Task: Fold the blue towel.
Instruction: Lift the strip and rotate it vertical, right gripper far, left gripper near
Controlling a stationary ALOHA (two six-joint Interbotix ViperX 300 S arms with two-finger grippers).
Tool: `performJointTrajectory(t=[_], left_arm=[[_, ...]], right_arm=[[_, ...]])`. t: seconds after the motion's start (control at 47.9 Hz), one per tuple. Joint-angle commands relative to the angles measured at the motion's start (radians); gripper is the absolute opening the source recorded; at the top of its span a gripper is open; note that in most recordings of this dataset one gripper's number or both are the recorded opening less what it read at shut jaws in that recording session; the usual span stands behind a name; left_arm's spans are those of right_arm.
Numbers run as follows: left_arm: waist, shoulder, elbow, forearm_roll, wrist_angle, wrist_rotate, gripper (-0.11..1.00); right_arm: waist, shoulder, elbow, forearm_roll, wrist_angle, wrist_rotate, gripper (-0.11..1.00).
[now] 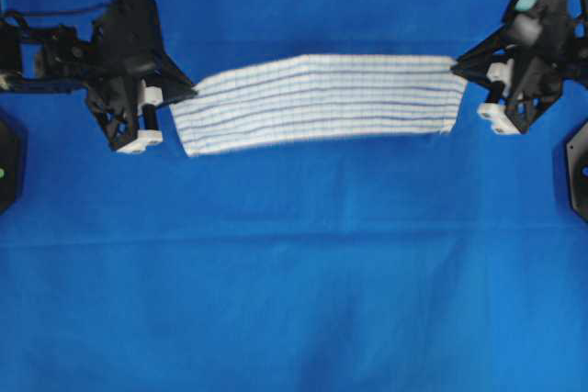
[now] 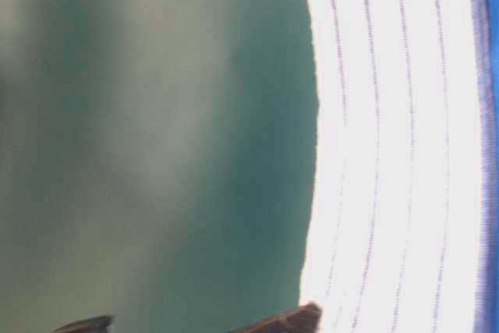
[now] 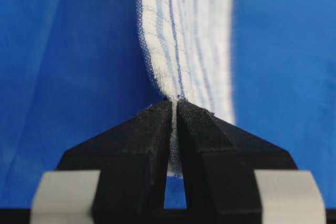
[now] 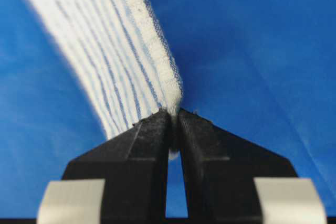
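My right gripper should carry one end of the white towel with blue stripes toward the sheet's far edge and lay the towel out lengthwise before folding, because it is hanging crosswise between my grippers.
The towel, white with thin blue stripes, hangs stretched as a long band between my two grippers above the blue sheet. My left gripper is shut on its left end; in the left wrist view the cloth runs out of the pinched jaws of that left gripper. My right gripper is shut on the right end, and the towel sags away from the right gripper in its wrist view. The table-level view shows a bright, blurred stretch of towel.
A plain solid-blue sheet covers the whole table, with a faint crease line across it. Dark arm bases stand at the left edge and right edge.
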Motion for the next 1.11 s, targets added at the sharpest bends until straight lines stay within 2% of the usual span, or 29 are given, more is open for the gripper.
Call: performJointTrajectory(t=[0.0, 0.146, 0.334, 0.564, 0.669, 0.815, 1.087], left_arm=[[-0.008, -0.043, -0.005, 0.0, -0.002, -0.003, 0.02], [-0.015, -0.049, -0.003, 0.0, -0.002, -0.008, 0.02], [-0.067, -0.032, -0.014, 0.0, -0.034, -0.009, 0.02], [-0.186, 0.02, -0.048, 0.0, -0.115, -0.011, 0.02], [-0.218, 0.052, -0.067, 0.0, -0.143, -0.011, 0.02], [-0.253, 0.121, -0.106, 0.0, -0.19, -0.011, 0.02], [-0.319, 0.252, -0.221, -0.002, -0.25, -0.011, 0.02]], right_arm=[[0.009, -0.028, -0.011, 0.0, 0.0, 0.005, 0.07], [0.011, -0.032, -0.009, 0.0, -0.005, 0.006, 0.07], [-0.006, 0.015, -0.018, -0.006, -0.057, 0.006, 0.08], [-0.13, 0.123, -0.067, -0.048, -0.146, -0.005, 0.08], [-0.202, 0.196, -0.115, -0.081, -0.195, -0.008, 0.08], [-0.262, 0.319, -0.21, -0.123, -0.233, -0.009, 0.08], [-0.278, 0.5, -0.407, -0.19, -0.233, -0.011, 0.07]])
